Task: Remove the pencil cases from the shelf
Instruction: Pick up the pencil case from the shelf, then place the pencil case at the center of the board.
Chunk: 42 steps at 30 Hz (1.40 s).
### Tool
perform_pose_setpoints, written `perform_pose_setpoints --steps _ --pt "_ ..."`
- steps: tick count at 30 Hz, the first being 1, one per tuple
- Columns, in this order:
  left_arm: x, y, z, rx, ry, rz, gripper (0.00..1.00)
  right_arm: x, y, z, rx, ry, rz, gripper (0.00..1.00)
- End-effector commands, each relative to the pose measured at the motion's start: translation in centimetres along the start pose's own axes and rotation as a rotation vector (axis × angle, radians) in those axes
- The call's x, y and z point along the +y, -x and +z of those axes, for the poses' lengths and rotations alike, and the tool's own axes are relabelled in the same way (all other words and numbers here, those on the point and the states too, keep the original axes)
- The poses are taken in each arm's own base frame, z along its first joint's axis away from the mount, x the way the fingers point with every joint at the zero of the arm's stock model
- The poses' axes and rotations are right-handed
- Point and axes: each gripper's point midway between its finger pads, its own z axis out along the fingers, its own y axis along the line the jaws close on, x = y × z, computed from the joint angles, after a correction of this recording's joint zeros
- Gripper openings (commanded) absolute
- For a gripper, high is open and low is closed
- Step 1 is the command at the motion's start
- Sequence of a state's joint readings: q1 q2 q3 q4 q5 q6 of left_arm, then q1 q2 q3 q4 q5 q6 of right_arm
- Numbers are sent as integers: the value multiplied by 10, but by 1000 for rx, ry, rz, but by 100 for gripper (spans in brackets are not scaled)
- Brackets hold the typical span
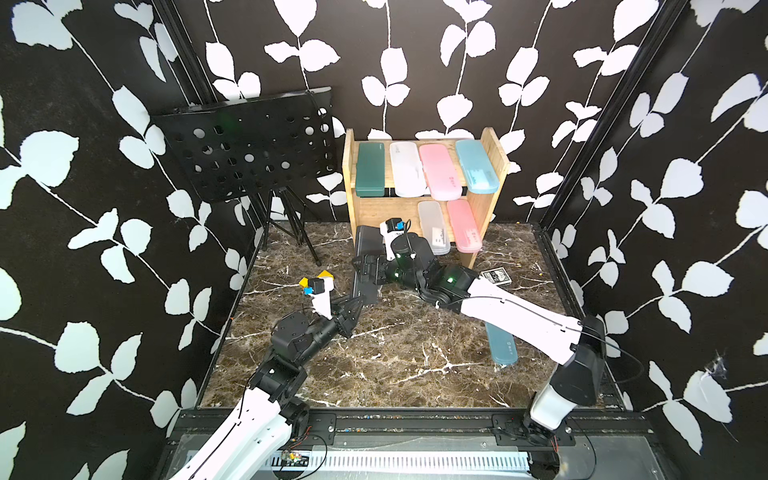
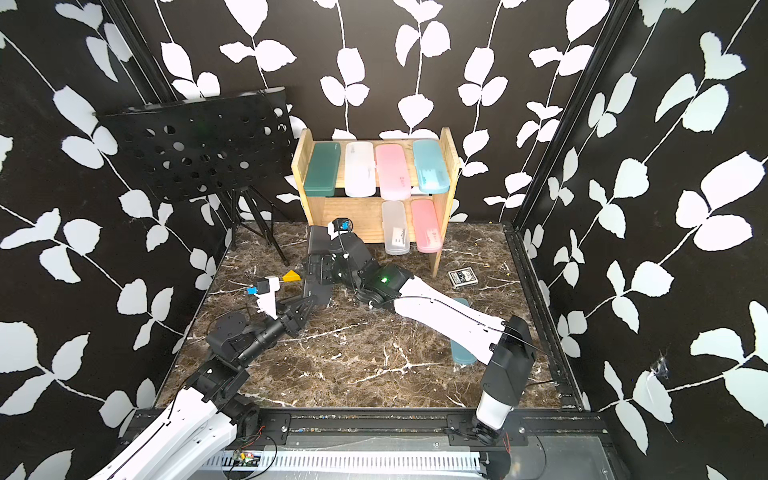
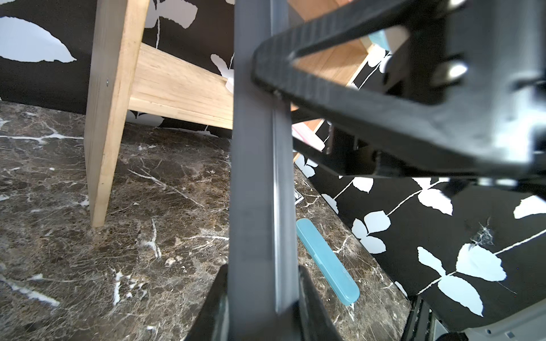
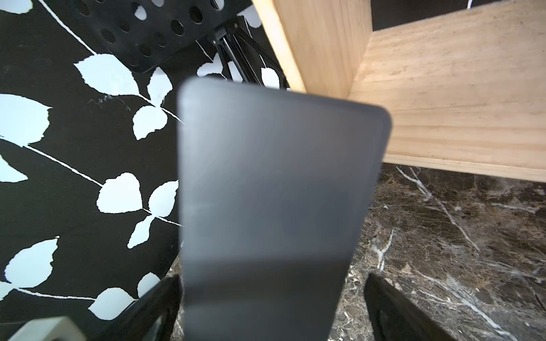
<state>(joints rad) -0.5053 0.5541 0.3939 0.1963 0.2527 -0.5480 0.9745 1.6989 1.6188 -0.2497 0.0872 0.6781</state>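
Observation:
The black case [image 1: 367,293] is in my left gripper, far from the teal case. Next, my right gripper carries the black case over to the teal case so that my left gripper is free for the clear case [image 1: 433,227].
The black pencil case [image 1: 367,245] hangs in front of the pine shelf [image 1: 496,166], off its lower tier. My left gripper [image 3: 263,274] is shut on the case's near end. My right gripper [image 4: 271,283] is open around its middle, with a gap at one finger. On the upper tier lie the dark green [image 1: 370,168], frosted clear [image 1: 407,168], pink [image 1: 440,171] and light blue [image 1: 476,166] cases. A clear case [image 1: 434,226] and a pink case [image 1: 463,224] lean on the lower tier. The teal case [image 1: 503,347] lies on the table, partly under my right arm.
A black perforated music stand [image 1: 249,145] on tripod legs stands left of the shelf. A black-and-white card box [image 1: 496,276] lies on the marble table by the shelf's right foot. A small yellow wedge [image 2: 291,276] sits near my left wrist.

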Motion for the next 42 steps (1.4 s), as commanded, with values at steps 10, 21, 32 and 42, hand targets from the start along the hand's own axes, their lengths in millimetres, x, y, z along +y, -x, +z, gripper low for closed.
perform_pose_setpoints --steps 10,21,32,42 --pt "-21 29 -9 -88 -57 44 0 11 -14 13 41 110 52 71" --pt "-17 31 -13 -94 -24 51 99 -37 -35 -16 127 -81 20 64" --pt "-11 25 -8 -70 0 33 99 -193 -165 -91 554 -436 5 59" --pt "-8 19 -7 -54 3 21 99 -276 -207 -121 658 -618 76 62"
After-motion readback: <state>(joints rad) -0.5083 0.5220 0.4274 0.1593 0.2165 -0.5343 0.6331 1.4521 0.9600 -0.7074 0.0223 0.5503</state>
